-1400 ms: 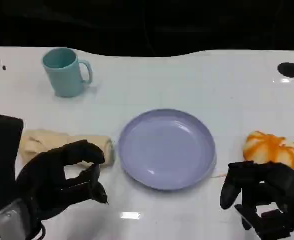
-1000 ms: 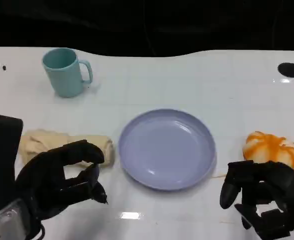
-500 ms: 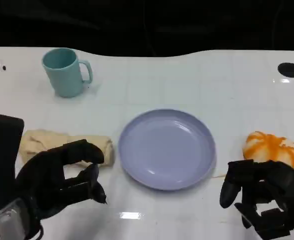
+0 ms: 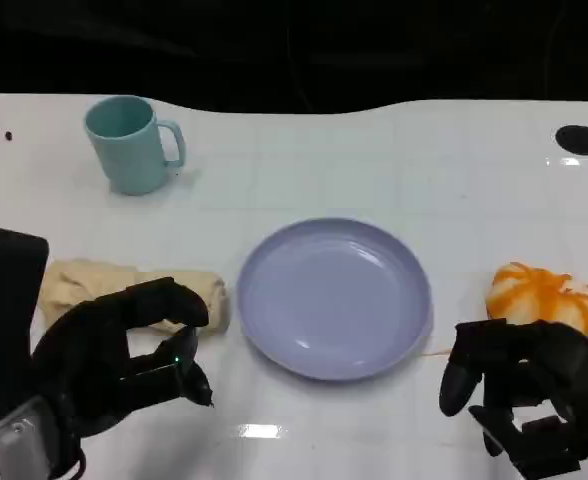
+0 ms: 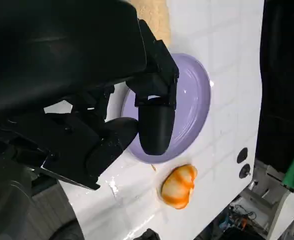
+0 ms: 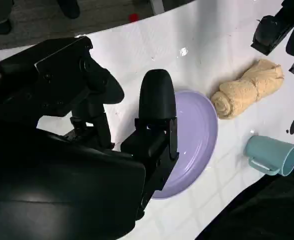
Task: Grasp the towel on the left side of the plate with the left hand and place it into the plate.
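Note:
The rolled beige towel [image 4: 116, 278] will stay rolled up when I lift it onto the plate, because the towel's end shows a tightly wound spiral [image 6: 223, 106].
The rolled beige towel [image 4: 124, 285] lies on the white table just left of the lavender plate [image 4: 334, 298], which has nothing on it. My left hand [image 4: 114, 362] hovers at the towel's near side, thumb and fingers apart in a curve, holding nothing; its thumb overlaps the roll's front edge in the head view. In the left wrist view, the left hand [image 5: 137, 115] fills the front, with the plate [image 5: 197, 95] and a bit of towel [image 5: 152, 17] beyond. My right hand [image 4: 519, 395] rests at the near right, holding nothing. The right wrist view shows the right hand [image 6: 137, 145], the plate [image 6: 199, 145] and the towel [image 6: 247, 89].
A teal mug [image 4: 131, 143] stands at the back left. An orange-and-white rounded object [image 4: 544, 297] sits right of the plate, just beyond my right hand. Black holes mark the table at the far right [image 4: 578, 139] and far left.

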Motion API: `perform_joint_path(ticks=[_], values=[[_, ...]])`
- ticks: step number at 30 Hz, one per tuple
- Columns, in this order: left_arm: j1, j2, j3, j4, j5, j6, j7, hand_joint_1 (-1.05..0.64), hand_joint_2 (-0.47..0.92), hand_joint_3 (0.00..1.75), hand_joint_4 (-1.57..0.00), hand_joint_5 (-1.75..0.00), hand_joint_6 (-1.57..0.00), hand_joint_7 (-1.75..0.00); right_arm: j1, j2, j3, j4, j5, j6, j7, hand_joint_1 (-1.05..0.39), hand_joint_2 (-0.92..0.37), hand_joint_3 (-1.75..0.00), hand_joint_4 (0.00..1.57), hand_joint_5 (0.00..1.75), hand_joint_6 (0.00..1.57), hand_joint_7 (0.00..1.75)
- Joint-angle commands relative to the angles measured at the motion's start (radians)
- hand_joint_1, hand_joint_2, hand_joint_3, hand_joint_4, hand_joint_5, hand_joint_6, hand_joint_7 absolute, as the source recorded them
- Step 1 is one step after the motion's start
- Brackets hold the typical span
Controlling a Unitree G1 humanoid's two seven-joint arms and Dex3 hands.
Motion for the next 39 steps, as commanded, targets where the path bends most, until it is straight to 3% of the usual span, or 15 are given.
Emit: perform_joint_path(ticks=[1,3,5,7,11,18,21,26,31,39], values=[[0.031,0.082,-0.077,0.009,0.146,-0.226,0.002,-0.11,0.60,1.10,-0.70,-1.68,-0.67,-1.46,-0.009,-0.002,0.004,-0.001,-0.002,0.001,-0.003,0.05,-0.60,-1.04,0.69,1.68,0.69,1.43],[0.057,0.168,-0.173,0.027,0.311,-0.446,-0.007,-0.17,0.68,0.82,-0.58,-1.20,-0.65,-0.72,-0.012,0.003,0.010,-0.001,-0.003,0.003,-0.005,0.04,-0.61,-1.04,0.69,1.67,0.69,1.42],[0.067,0.196,-0.202,0.047,0.373,-0.536,-0.020,-0.19,0.85,0.49,-0.56,-0.96,-0.67,-0.31,-0.015,0.004,0.014,-0.006,-0.005,0.011,-0.006,0.05,-0.61,-1.04,0.69,1.67,0.69,1.42],[0.071,0.222,-0.218,0.088,0.427,-0.653,-0.035,-0.24,0.90,0.35,-0.48,-0.85,-0.61,-0.16,-0.015,0.006,0.015,-0.004,-0.005,0.006,-0.006,0.05,-0.61,-1.04,0.69,1.67,0.69,1.42],[0.070,0.247,-0.234,0.157,0.504,-0.818,-0.044,-0.31,0.92,0.23,-0.42,-0.74,-0.55,-0.07,-0.017,0.006,0.019,-0.004,-0.008,0.008,-0.006,0.04,-0.60,-1.04,0.69,1.67,0.69,1.42],[0.073,0.233,-0.225,0.182,0.522,-0.865,-0.058,-0.31,0.92,0.22,-0.43,-0.72,-0.54,-0.06,-0.017,0.005,0.019,-0.004,-0.007,0.008,-0.007,0.04,-0.60,-1.04,0.70,1.67,0.69,1.42],[0.003,0.379,-0.289,0.207,0.766,-0.953,-0.050,-0.43,0.92,0.13,-0.33,-0.58,-0.43,-0.01,-0.027,0.012,0.026,0.005,-0.008,0.004,-0.009,0.04,-0.60,-1.05,0.69,1.66,0.69,1.43],[-0.081,0.474,-0.367,0.261,1.004,-0.986,-0.083,-0.53,0.92,0.09,-0.23,-0.42,-0.31,0.00,-0.027,0.012,0.033,-0.001,-0.018,0.009,-0.014,0.04,-0.59,-1.05,0.70,1.66,0.69,1.43],[-0.179,0.473,-0.452,0.374,1.154,-0.982,-0.109,-0.59,0.90,0.03,-0.20,-0.37,-0.30,0.00,-0.023,0.014,0.031,-0.003,-0.020,0.002,-0.015,0.04,-0.59,-1.05,0.70,1.66,0.69,1.43],[-0.311,0.433,-0.548,0.590,1.265,-0.997,-0.131,-0.62,0.87,0.00,-0.30,-0.19,-0.29,0.00,-0.021,0.013,0.031,-0.014,-0.022,0.014,-0.016,0.03,-0.59,-1.05,0.70,1.67,0.69,1.43]])
